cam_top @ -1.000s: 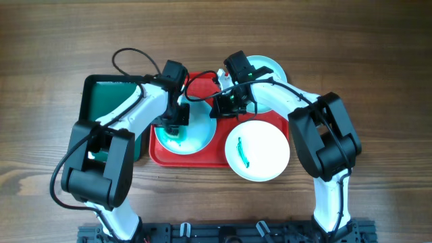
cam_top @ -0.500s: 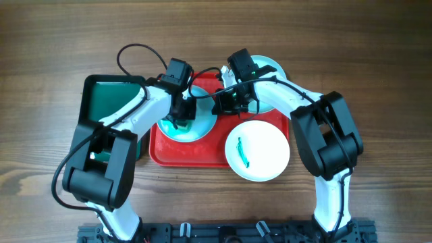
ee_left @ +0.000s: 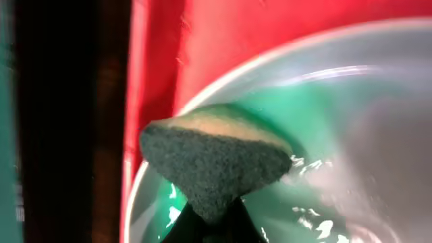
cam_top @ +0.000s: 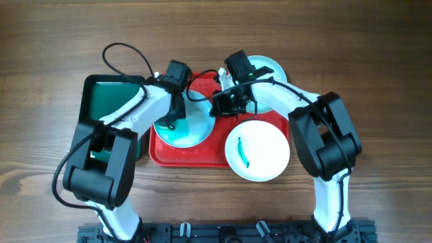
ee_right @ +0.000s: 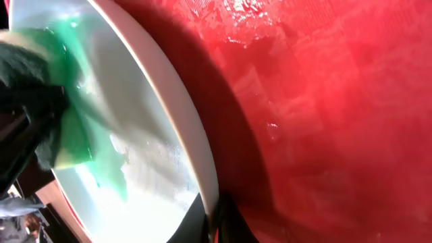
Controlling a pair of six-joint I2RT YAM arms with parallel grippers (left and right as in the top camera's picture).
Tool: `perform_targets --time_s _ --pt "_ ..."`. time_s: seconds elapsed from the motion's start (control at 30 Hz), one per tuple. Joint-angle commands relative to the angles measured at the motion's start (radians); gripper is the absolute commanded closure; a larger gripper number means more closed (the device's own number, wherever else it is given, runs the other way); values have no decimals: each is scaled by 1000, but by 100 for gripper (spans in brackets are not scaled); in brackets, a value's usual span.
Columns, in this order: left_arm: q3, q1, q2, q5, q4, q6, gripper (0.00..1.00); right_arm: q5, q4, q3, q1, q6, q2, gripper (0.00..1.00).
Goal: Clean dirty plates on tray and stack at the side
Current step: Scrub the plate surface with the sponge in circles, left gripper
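Note:
My left gripper has the sponge at the plate's rim (cam_top: 156, 127) by the green tray, so it should wipe the sponge back across toward the plate edge my right gripper holds (cam_top: 210, 121).
A pale plate (cam_top: 192, 125) with a green smear lies on the red tray (cam_top: 192, 156). My left gripper (cam_top: 169, 120) is shut on a dark green sponge (ee_left: 212, 162) and presses it on the plate's wet left part (ee_left: 351, 135) near the rim. My right gripper (cam_top: 217, 108) is shut on the plate's right rim (ee_right: 177, 128) and holds that edge tilted up off the tray (ee_right: 337, 121). A second plate (cam_top: 257, 150) with a green streak overlaps the tray's right front corner. A third plate (cam_top: 268, 73) lies at the back right, partly under my right arm.
A smaller green tray with a black rim (cam_top: 108, 100) stands left of the red tray, under my left arm. Bare wooden table (cam_top: 378, 81) surrounds everything. Arm cables loop above the red tray's back edge.
My left gripper moved the sponge toward the plate's middle and then back to its left side. The green smear has spread. My right gripper kept its hold on the rim.

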Motion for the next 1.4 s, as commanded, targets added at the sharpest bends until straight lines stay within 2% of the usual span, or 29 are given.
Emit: perform_targets --time_s 0.0,0.07,0.13,0.23,0.37,0.43,0.57,0.73,0.8,0.87,0.97,1.03,1.2,1.23,1.37 --pt "-28 -2 32 396 -67 214 96 10 -4 -20 1 -14 44 96" --pt "-28 -2 32 545 -117 319 96 10 -2 -20 1 -14 44 96" --pt "-28 -2 32 599 -128 352 96 10 0 -20 1 -13 44 96" --pt "-28 -2 32 616 -95 365 96 10 0 -20 1 -13 44 96" --pt "-28 -2 32 589 43 356 96 10 -1 -20 1 -14 44 96" --pt "-28 -2 32 447 152 231 96 10 -2 -20 1 -14 44 96" --pt "-28 -2 32 157 228 64 96 11 -1 -20 1 -14 44 96" --pt "-28 -2 32 -182 168 -94 96 13 -2 -20 1 -14 44 96" --pt "-28 -2 32 -212 140 -108 96 13 0 -20 1 -14 44 96" --pt "-28 -2 32 -156 105 -102 96 13 0 -20 1 -14 44 96" --pt "-28 -2 32 105 77 31 96 13 -1 -20 1 -14 44 96" --pt "-28 -2 32 144 94 31 96 13 0 -20 1 -14 44 96" --pt "-28 -2 32 203 255 32 96 12 -2 -20 1 -14 44 96" --pt "-28 -2 32 254 298 35 96 12 -2 -20 1 -14 44 96" --pt "-28 -2 32 519 356 164 96 13 -2 -20 1 -15 44 96"
